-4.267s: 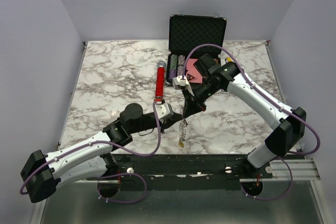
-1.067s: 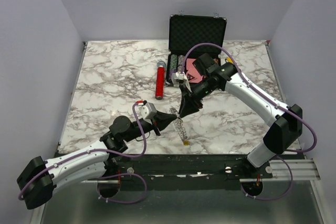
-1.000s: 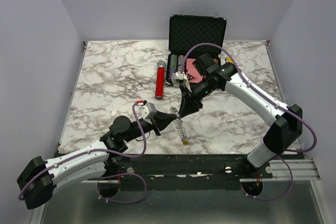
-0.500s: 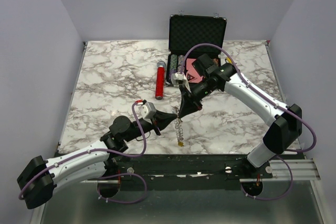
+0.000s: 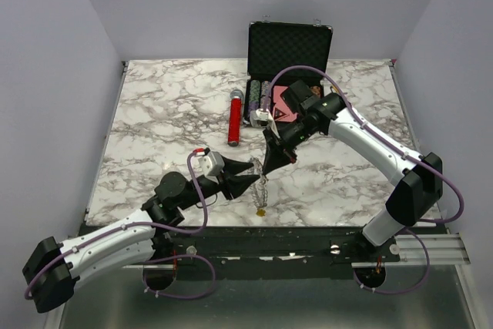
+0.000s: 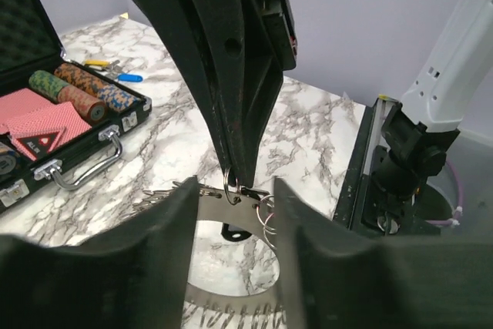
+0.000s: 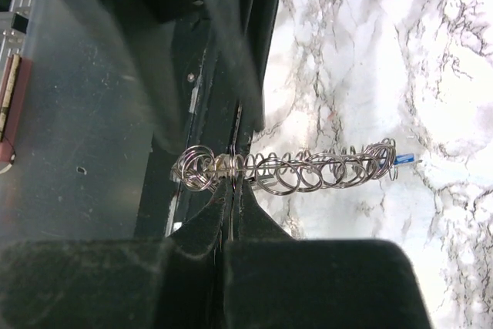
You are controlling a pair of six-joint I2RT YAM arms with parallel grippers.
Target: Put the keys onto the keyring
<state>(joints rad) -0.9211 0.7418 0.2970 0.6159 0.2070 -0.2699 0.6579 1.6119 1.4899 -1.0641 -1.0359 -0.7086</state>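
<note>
Next, my left gripper pinches the ring's lower part (image 6: 236, 200) first, as my right fingers cover the top of the thin ring (image 6: 229, 177) and will open afterwards to free it.
The keyring (image 5: 263, 193) hangs edge-on near the table's front edge, a yellow tag (image 5: 261, 210) at its low end. My right gripper (image 5: 267, 169) points down at it and is shut on its top; in the right wrist view the gripper (image 7: 233, 182) pinches a thin ring in a row of small silver rings (image 7: 308, 169), with a blue tag (image 7: 407, 159) at the far end. My left gripper (image 5: 254, 173) stands open just left of the ring. In the left wrist view the gripper (image 6: 233, 198) stops short of the hanging rings, apart from them, and a silver band edged with small rings curves round below.
An open black case of poker chips (image 5: 289, 75) stands at the back, behind the right arm. A red cylinder (image 5: 234, 121) lies left of the case. The keyring hangs close to the table's front edge (image 5: 262, 225).
My left gripper has opened and let go of what it pinched. My right gripper has shut on the keyring's top. The hanging ring has swung slightly left.
</note>
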